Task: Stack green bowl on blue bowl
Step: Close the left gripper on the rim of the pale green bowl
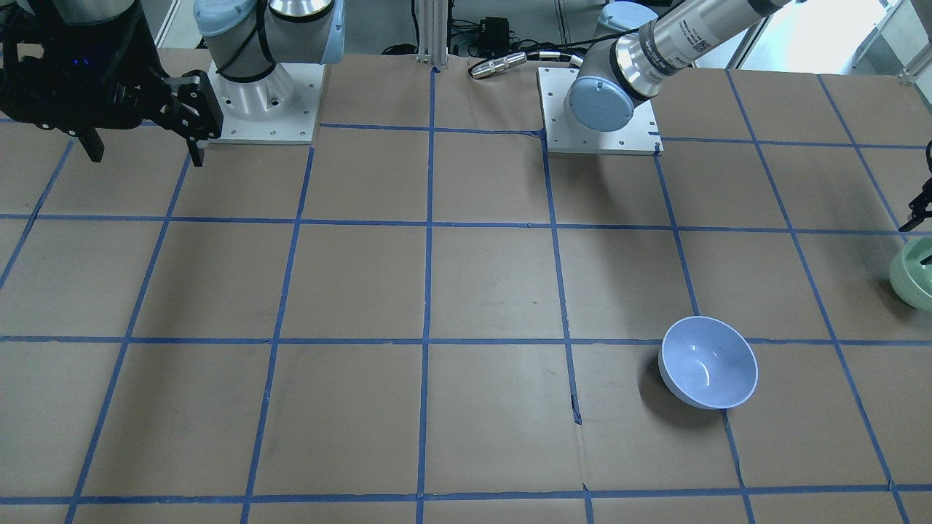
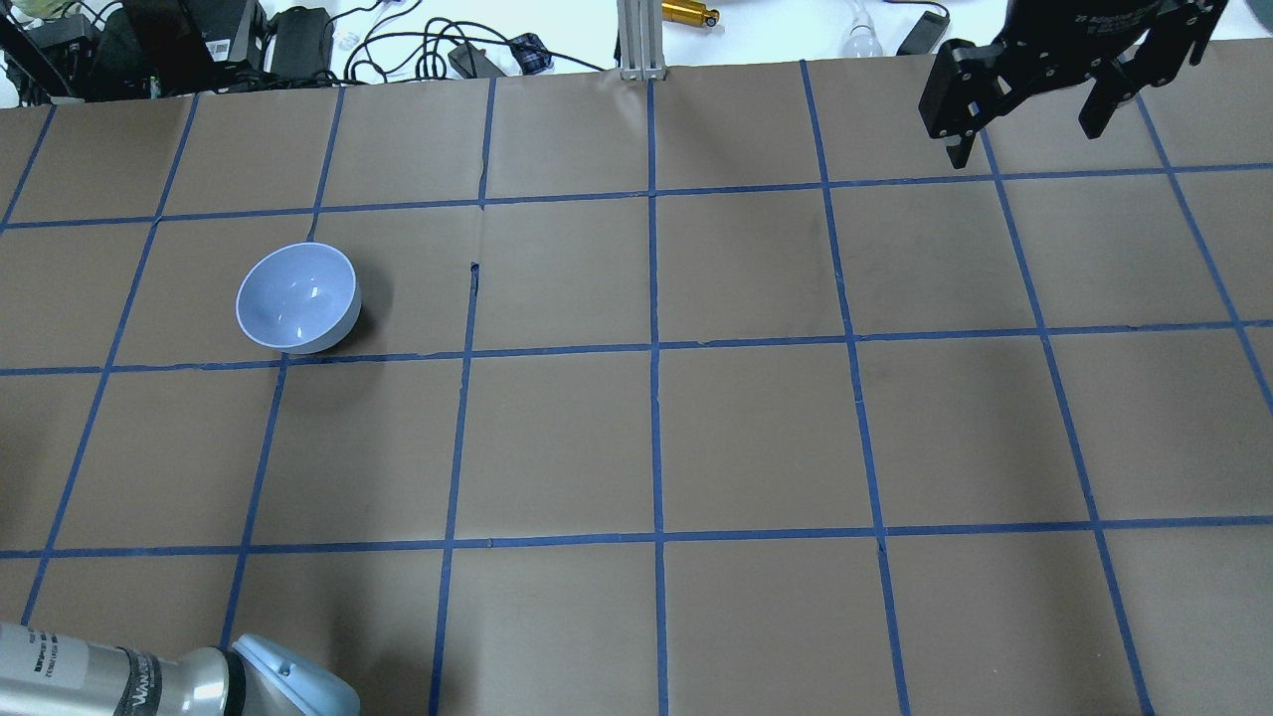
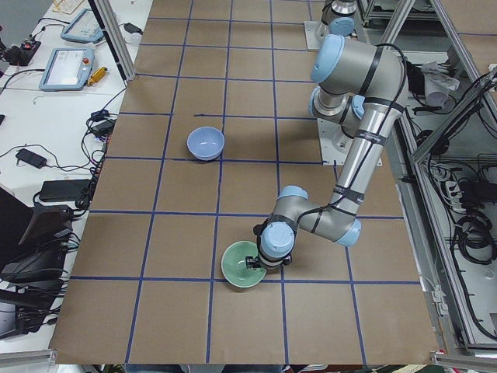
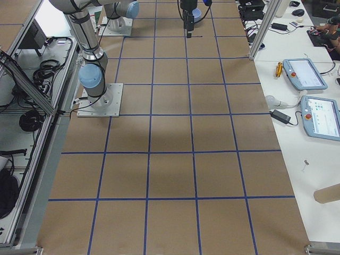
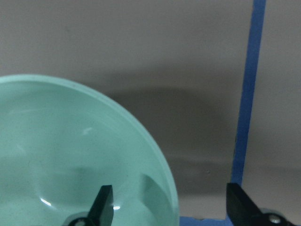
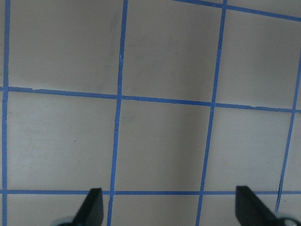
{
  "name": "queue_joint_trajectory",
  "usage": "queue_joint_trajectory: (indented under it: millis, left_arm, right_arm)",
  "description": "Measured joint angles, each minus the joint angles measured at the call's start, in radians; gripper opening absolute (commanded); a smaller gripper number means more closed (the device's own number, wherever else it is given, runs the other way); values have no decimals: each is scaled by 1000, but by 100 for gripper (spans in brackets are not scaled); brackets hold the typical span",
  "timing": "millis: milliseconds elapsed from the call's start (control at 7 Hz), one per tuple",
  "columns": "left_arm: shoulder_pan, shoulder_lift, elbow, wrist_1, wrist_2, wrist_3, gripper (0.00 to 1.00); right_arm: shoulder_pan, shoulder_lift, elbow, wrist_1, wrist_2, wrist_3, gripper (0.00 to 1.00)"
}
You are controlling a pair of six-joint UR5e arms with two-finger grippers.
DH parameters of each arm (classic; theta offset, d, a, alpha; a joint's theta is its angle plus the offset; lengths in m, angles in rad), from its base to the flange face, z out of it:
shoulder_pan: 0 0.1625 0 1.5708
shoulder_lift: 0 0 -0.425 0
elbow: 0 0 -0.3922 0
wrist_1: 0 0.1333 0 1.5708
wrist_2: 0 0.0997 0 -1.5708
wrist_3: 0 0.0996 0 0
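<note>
I expect the green bowl (image 1: 914, 276) to nest inside with its rim a little higher when I lower it, since the empty blue bowl (image 1: 708, 362) gets narrower below its rim.
The green bowl (image 5: 70, 155) stands upright on the table near its left end, also in the exterior left view (image 3: 241, 266) and cut off by the right edge of the front-facing view (image 1: 914, 275). My left gripper (image 5: 171, 207) is open and low over the bowl, straddling its rim, with one finger inside and one outside. The blue bowl (image 1: 708, 362) stands upright and empty about two grid squares away (image 2: 296, 298). My right gripper (image 2: 1034, 99) is open and empty, high over the far right side of the table.
Brown paper with a blue tape grid (image 2: 654, 348) covers the table. The arm bases stand on white plates (image 1: 598, 109). Cables and boxes (image 2: 199, 40) lie beyond the far edge. Teach pendants (image 4: 313, 90) lie on a side bench.
</note>
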Motion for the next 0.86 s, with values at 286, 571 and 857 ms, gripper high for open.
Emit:
queue_joint_trajectory:
  millis: [286, 571, 857]
  left_arm:
    - [-1, 2, -6, 3, 1, 1, 35]
    - [-1, 6, -7, 3, 4, 1, 12]
    - [-1, 13, -8, 2, 3, 1, 0]
  right_arm:
    - [0, 0, 0, 0, 0, 0, 100]
    - [0, 0, 0, 0, 0, 0, 100]
    - [0, 0, 0, 0, 0, 0, 100]
